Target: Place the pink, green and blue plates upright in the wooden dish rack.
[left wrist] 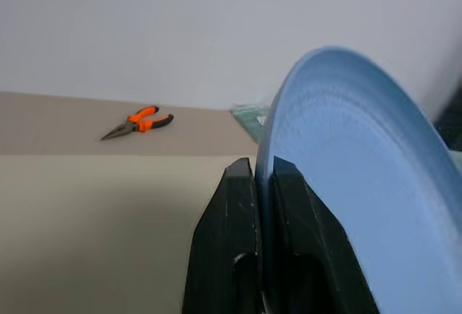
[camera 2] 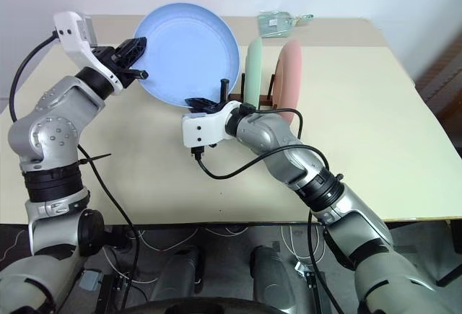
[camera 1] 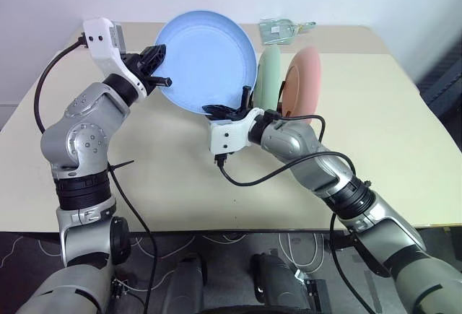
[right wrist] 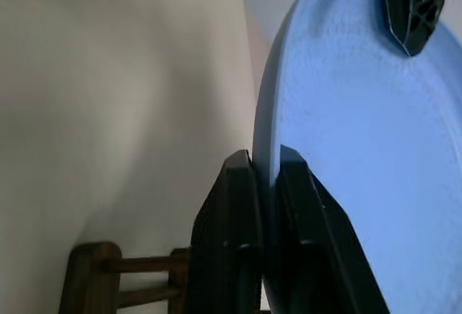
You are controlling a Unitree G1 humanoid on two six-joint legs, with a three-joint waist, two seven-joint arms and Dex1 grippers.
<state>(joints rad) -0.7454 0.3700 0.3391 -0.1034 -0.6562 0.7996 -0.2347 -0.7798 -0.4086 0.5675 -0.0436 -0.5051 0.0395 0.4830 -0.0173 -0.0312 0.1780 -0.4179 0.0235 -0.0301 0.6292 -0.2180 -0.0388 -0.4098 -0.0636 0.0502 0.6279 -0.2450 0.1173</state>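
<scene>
I should open my left gripper and use my right gripper to turn the blue plate edge-on into the rack, because the blue plate faces me, crosswise to the green plate.
The blue plate is held on edge in the air above the table, its hollow face toward me. My left gripper is shut on its left rim, and in the left wrist view both fingers pinch the edge. My right gripper is shut on the plate's lower rim, its fingers clamped on either side. Just right of the blue plate, the green plate and the pink plate stand upright side by side in the wooden dish rack, whose pegs sit below my right gripper.
Orange-handled pliers lie far off on the beige table. A clear plastic bag rests at the table's back edge behind the rack. Black cables hang from both arms.
</scene>
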